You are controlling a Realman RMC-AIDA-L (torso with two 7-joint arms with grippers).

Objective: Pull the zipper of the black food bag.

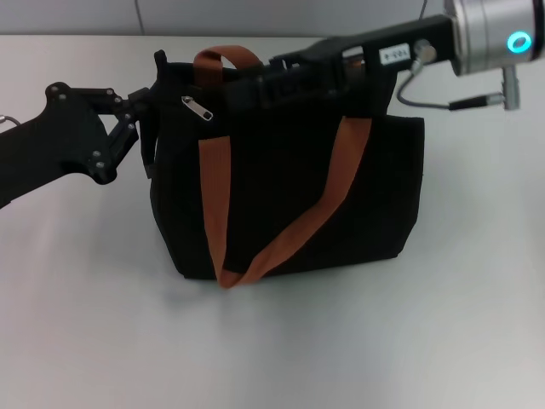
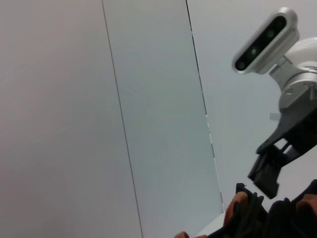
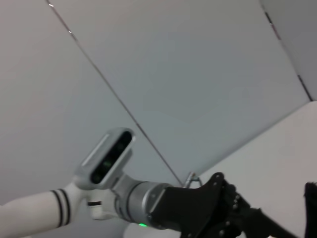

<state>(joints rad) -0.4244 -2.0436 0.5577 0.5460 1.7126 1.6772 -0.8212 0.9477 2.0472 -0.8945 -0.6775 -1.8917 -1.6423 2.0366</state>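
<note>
The bag's edge [image 1: 148, 141] is in my closed left gripper. My left gripper should stay still while my right gripper moves down to the loose silver pull tab [image 1: 197, 108].
The black food bag [image 1: 289, 196] stands upright mid-table with orange-brown strap handles [image 1: 213, 196]. The zipper [image 1: 194, 108], a small silver pull tab, hangs near the bag's upper left corner, and nothing holds it. My left gripper [image 1: 146, 115] comes in from the left and is closed on the bag's left edge, just left of the zipper. My right gripper [image 1: 255, 81] reaches in from the upper right and lies along the bag's top rim, to the right of the zipper. It also shows in the left wrist view [image 2: 270, 171], above the bag's top [image 2: 252, 213].
The white table [image 1: 383, 341] spreads around the bag. The right arm's silver wrist [image 1: 498, 38] and its cable [image 1: 426, 102] hang over the bag's back right. The right wrist view shows the left arm's wrist camera [image 3: 106, 156] and a plain wall.
</note>
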